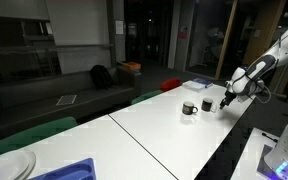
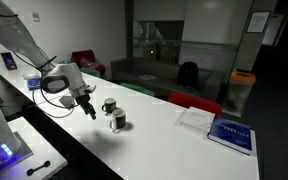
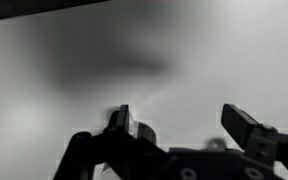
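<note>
My gripper should move toward the mug (image 2: 120, 118) and line its fingers up on both sides of the mug's handle, because the nearer mug's handle (image 2: 113, 124) is off the middle of my open gripper.
My gripper (image 1: 225, 99) (image 2: 90, 107) hovers well above the white table (image 1: 174, 130) (image 2: 164, 145), open and empty. In the wrist view its two black fingers (image 3: 179, 118) stand apart over white tabletop with a mug visible below between them. Two dark mugs stand close by on the table: one nearer mug (image 1: 207, 104) (image 2: 109, 106) and one a little farther (image 1: 189, 109) (image 2: 118, 121). In both exterior views the gripper is beside the mugs, not touching them.
A blue-covered book and a thick white one (image 2: 229, 134) (image 1: 196, 85) lie on the table beyond the mugs. A blue bin (image 1: 69, 170) and a plate (image 1: 9, 165) sit at one table end. Green and red chairs (image 1: 29, 135) (image 2: 194, 102) line the far side; a sofa (image 1: 54, 95) stands behind.
</note>
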You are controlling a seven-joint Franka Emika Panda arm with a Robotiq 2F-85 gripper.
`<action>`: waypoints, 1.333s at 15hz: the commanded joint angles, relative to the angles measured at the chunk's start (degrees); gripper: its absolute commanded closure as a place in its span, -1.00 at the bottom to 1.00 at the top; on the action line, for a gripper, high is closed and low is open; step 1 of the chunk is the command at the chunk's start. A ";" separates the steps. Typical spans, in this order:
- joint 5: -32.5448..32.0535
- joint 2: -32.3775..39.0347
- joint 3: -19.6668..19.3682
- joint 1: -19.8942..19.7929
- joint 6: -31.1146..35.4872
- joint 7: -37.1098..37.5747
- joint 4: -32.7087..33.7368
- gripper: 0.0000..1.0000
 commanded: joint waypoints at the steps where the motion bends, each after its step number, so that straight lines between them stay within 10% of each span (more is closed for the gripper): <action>1: -7.10 5.32 0.00 -2.14 8.42 7.10 2.46 -1.00; 6: -5.90 11.65 -1.60 -0.46 13.45 4.54 5.17 -1.00; 13: -3.43 17.75 16.00 -16.42 13.76 -2.10 8.27 -1.00; 20: -4.79 20.10 21.70 -27.32 11.66 -6.36 13.64 -1.00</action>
